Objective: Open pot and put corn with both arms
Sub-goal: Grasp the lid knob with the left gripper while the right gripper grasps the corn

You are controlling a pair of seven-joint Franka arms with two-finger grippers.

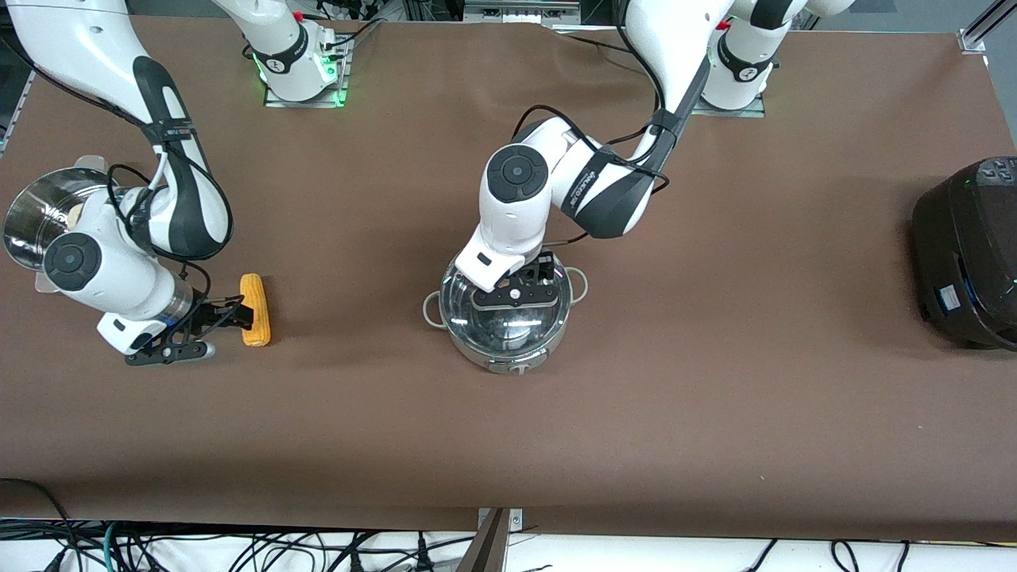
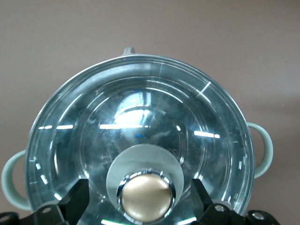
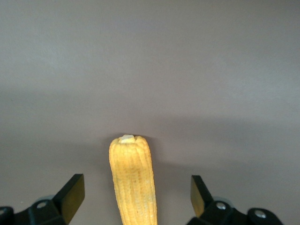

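The yellow corn (image 1: 255, 311) is shorter than the width of the steel pot (image 1: 509, 329), so the corn should rest fully inside the pot's rim when I lower it in.
The steel pot (image 1: 504, 322) stands mid-table with its glass lid (image 2: 140, 126) on. My left gripper (image 1: 515, 302) is down over the lid. It is open in the left wrist view (image 2: 140, 201), one finger on each side of the tan knob (image 2: 144, 197), neither touching it. The yellow corn (image 1: 255, 310) lies on the table toward the right arm's end. My right gripper (image 1: 237, 314) is low at the corn. It is open in the right wrist view (image 3: 136, 197), its fingers apart on either side of the cob (image 3: 133, 183).
A second steel pot (image 1: 36, 214) stands at the right arm's end of the table, partly hidden by the right arm. A big black cooker (image 1: 969, 250) stands at the left arm's end. The table is covered in brown cloth (image 1: 715, 397).
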